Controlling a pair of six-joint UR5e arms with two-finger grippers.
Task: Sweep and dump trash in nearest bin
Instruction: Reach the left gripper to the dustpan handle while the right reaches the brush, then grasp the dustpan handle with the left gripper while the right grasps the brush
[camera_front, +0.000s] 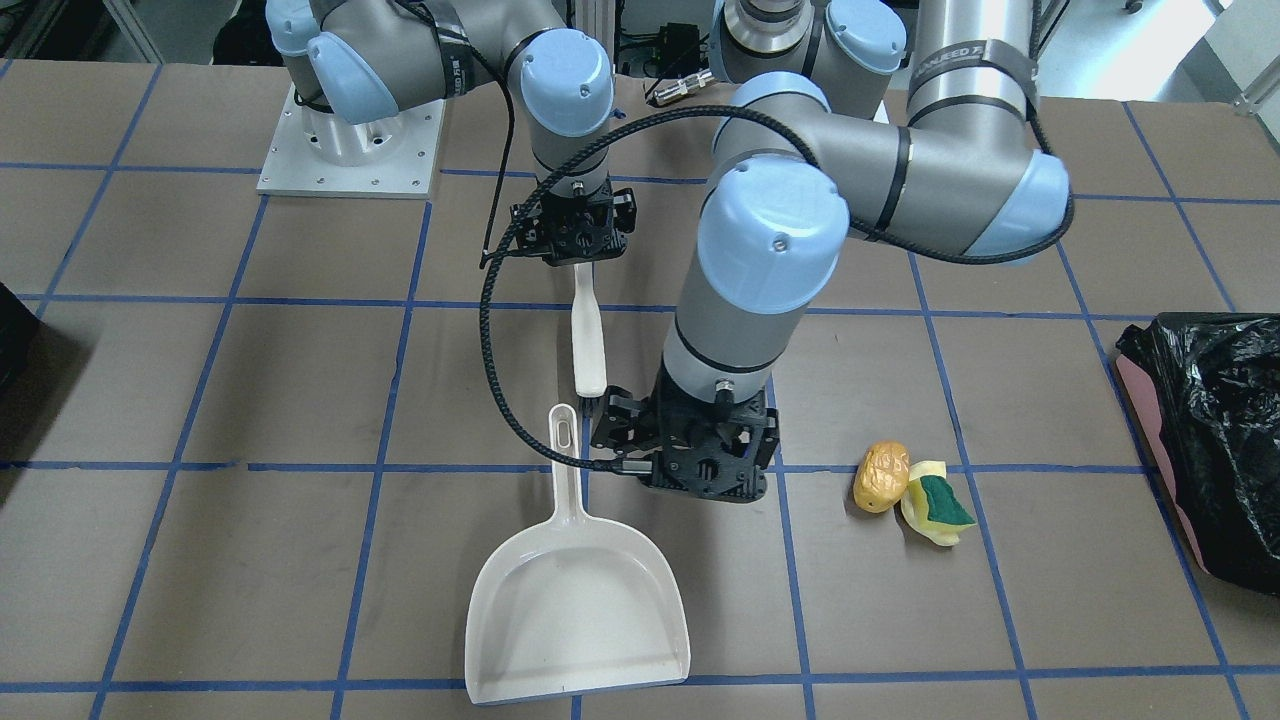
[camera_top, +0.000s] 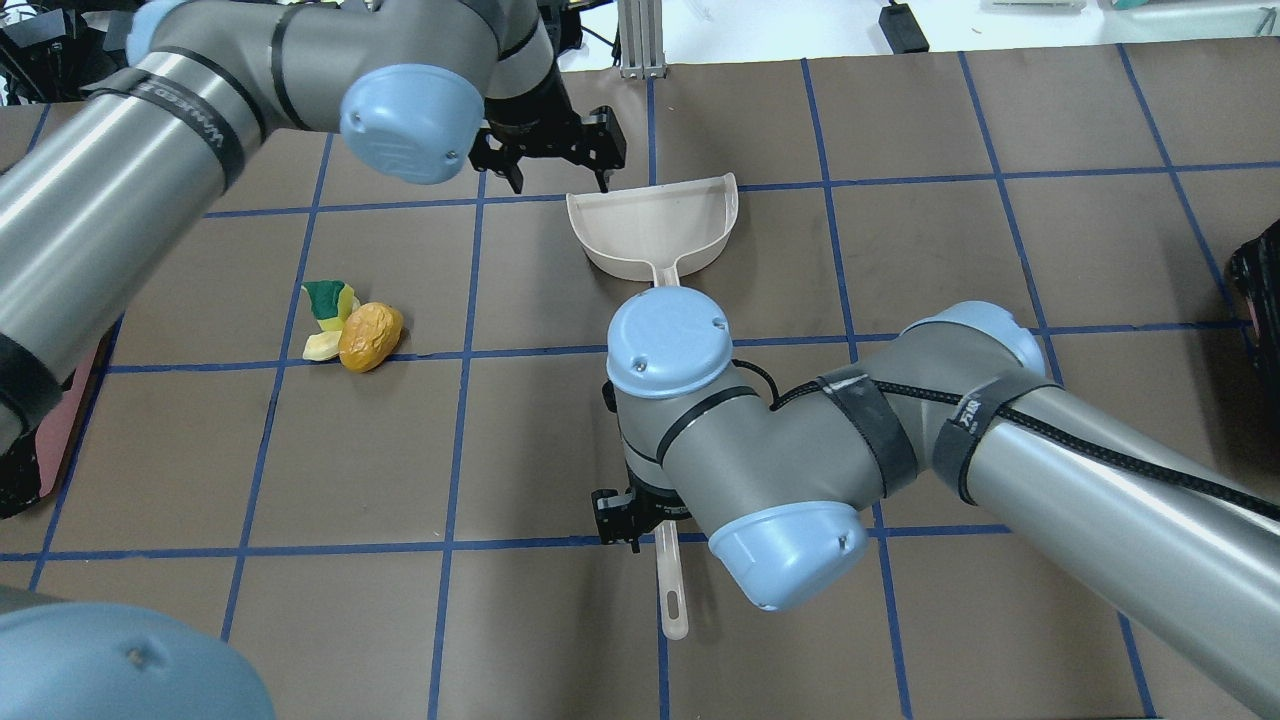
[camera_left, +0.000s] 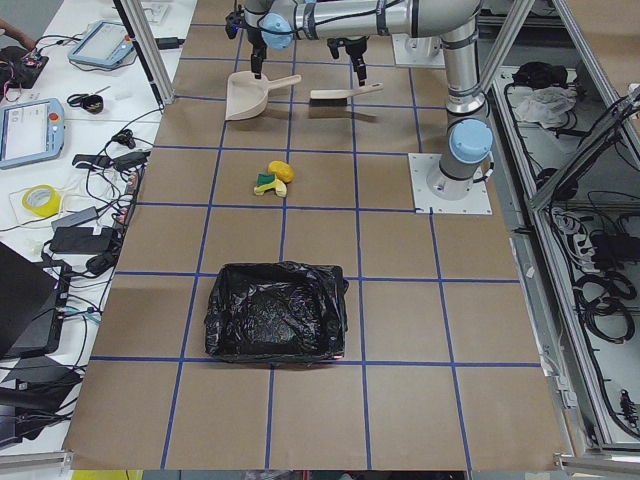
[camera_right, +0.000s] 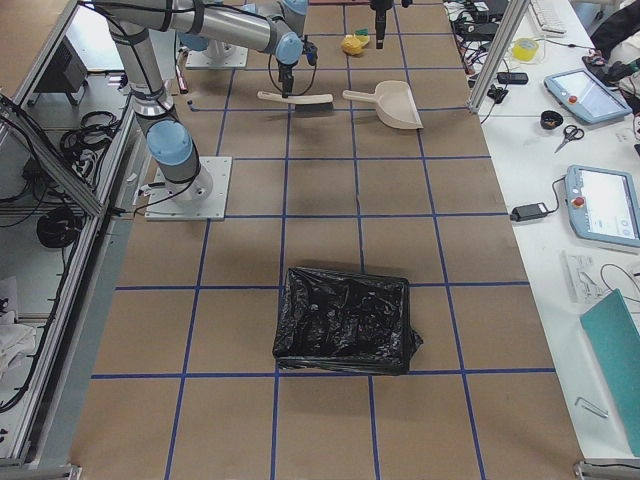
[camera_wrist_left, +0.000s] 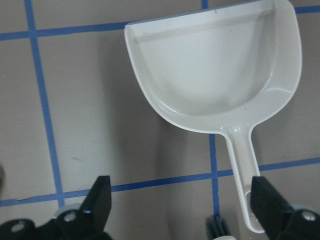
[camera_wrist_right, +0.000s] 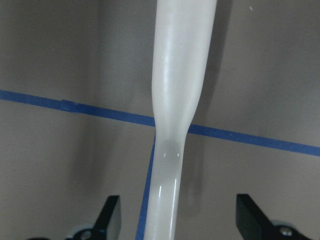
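Observation:
My gripper will sweep with the white brush, and since the golden-brown lump (camera_front: 882, 476) lies against the yellow sponge (camera_front: 907, 491), both should slide together toward the dustpan.
The trash lies together on the table: a golden-brown potato-like lump (camera_front: 881, 477), a yellow sponge with a green top (camera_front: 945, 503) and a pale yellow peel (camera_top: 322, 346). The black-lined bin (camera_front: 1210, 430) with a pinkish side stands just beyond them. A cream dustpan (camera_front: 580, 600) lies flat on the table. My left gripper (camera_wrist_left: 181, 192) is open and empty above the table beside the dustpan. My right gripper (camera_wrist_right: 179, 215) is open, and its fingers straddle the white brush handle (camera_wrist_right: 175, 100) without touching it. The brush's dark bristles (camera_wrist_left: 217, 227) barely show.
A second black-lined bin (camera_right: 345, 320) stands at the table's far left end. The left arm's elbow (camera_front: 770, 240) hangs over the middle of the table. Blue tape lines grid the brown tabletop (camera_front: 300, 380).

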